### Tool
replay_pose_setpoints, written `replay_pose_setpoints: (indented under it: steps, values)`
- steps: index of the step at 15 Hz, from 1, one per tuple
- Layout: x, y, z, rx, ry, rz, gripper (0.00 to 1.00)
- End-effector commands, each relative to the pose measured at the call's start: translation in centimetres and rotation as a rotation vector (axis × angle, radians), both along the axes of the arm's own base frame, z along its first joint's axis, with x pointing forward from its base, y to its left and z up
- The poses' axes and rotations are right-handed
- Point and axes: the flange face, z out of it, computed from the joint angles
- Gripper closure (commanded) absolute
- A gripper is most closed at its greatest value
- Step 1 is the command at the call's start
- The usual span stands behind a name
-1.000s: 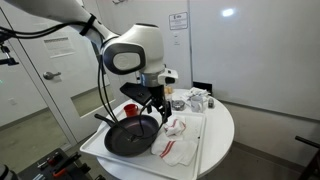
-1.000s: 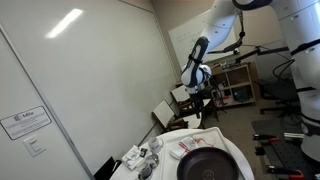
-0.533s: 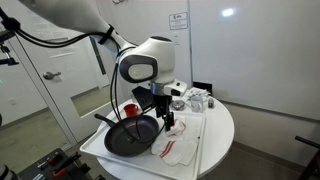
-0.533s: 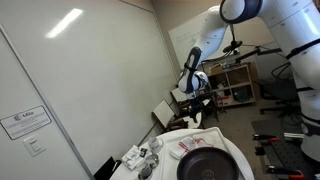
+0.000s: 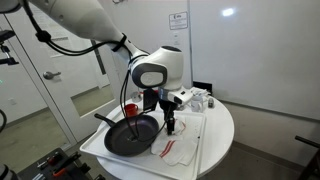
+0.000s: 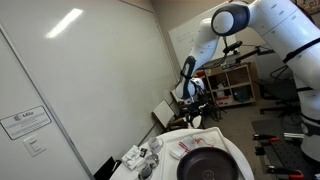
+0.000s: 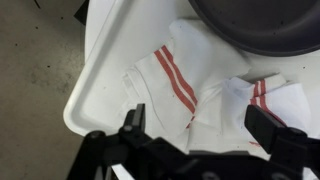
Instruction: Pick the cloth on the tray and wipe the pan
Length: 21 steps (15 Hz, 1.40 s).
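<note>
The white cloth's fold (image 7: 207, 102) is clear of the pan and centred beneath the gripper's open fingers, so the gripper should go down next until it reaches the cloth (image 5: 173, 151) and then close.
A round black pan (image 5: 132, 135) (image 6: 210, 166) sits on the large white tray (image 5: 108, 157) (image 7: 85, 100); its rim fills the top right of the wrist view (image 7: 255, 25). Beside it, the white cloth with red stripes (image 5: 178, 150) (image 7: 170, 78) lies flat on the tray. My gripper (image 5: 170, 123) (image 7: 200, 128) hangs open well above the cloth, with nothing between its fingers (image 7: 135, 125). In an exterior view the gripper (image 6: 196, 115) is small and far off.
A smaller crumpled white-and-red cloth (image 7: 265, 98) lies next to the striped one. A red cup (image 5: 130, 108) stands behind the pan. A white mug and small containers (image 5: 196, 99) sit at the back of the round white table (image 5: 222, 125).
The arm has come down above the cloths on the tray. The jaws have stayed open.
</note>
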Motion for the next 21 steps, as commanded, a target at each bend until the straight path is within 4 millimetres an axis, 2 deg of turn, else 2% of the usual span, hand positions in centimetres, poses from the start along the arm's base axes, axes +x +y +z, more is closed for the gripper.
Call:
replay_pose_setpoints:
  steps: [1,2,6,9,21]
  values:
    - [0.5,0.5,1.7,0.048,-0.064,-0.024,0.0]
    - [0.5,0.3,-0.1,0.018,-0.016,-0.018,0.0]
    - [0.9,0.5,1.2,0.026,-0.045,-0.025,0.0]
    - [1.4,0.1,0.6,0.037,-0.027,-0.045,0.0]
    - [4.1,-2.2,-7.6,0.054,0.119,-0.2,0.0]
